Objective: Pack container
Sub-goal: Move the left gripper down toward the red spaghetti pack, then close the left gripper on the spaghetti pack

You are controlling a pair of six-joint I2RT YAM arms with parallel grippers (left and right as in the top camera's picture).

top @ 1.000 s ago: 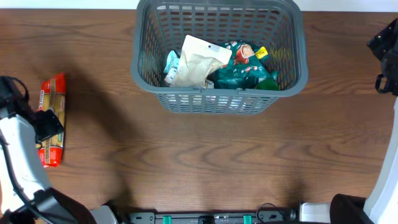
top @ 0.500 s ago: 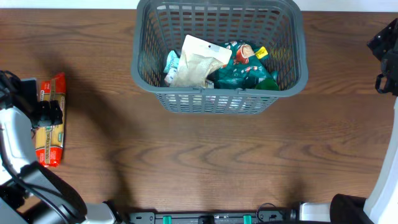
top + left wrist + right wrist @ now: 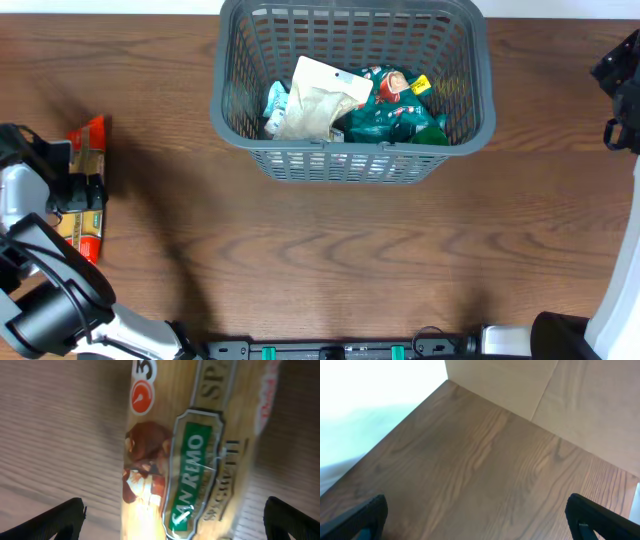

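I should continue to move my left gripper down until its fingers are on both sides of the spaghetti packet's middle, then close it, because its open fingers span the packet's narrow width (image 3: 187,485).
The dark grey slotted basket (image 3: 452,135) stands at the back middle of the table. It holds a beige pouch (image 3: 322,98), a teal packet (image 3: 392,112) and a pale blue item (image 3: 275,105). A red and yellow spaghetti packet (image 3: 92,158) lies flat at the far left; it fills the left wrist view (image 3: 190,455). My left gripper (image 3: 82,190) is right over the packet, open, with its dark fingertips (image 3: 55,520) on either side of it. My right gripper (image 3: 480,527) is open and empty, raised at the right edge of the table.
Brown wooden table top (image 3: 330,250) stretches between the packet and the basket. A light wooden wall panel (image 3: 560,395) rises behind the table in the right wrist view.
My left gripper has shifted along the spaghetti packet and turned, and now straddles it closely. The basket, its contents and the right arm have not moved.
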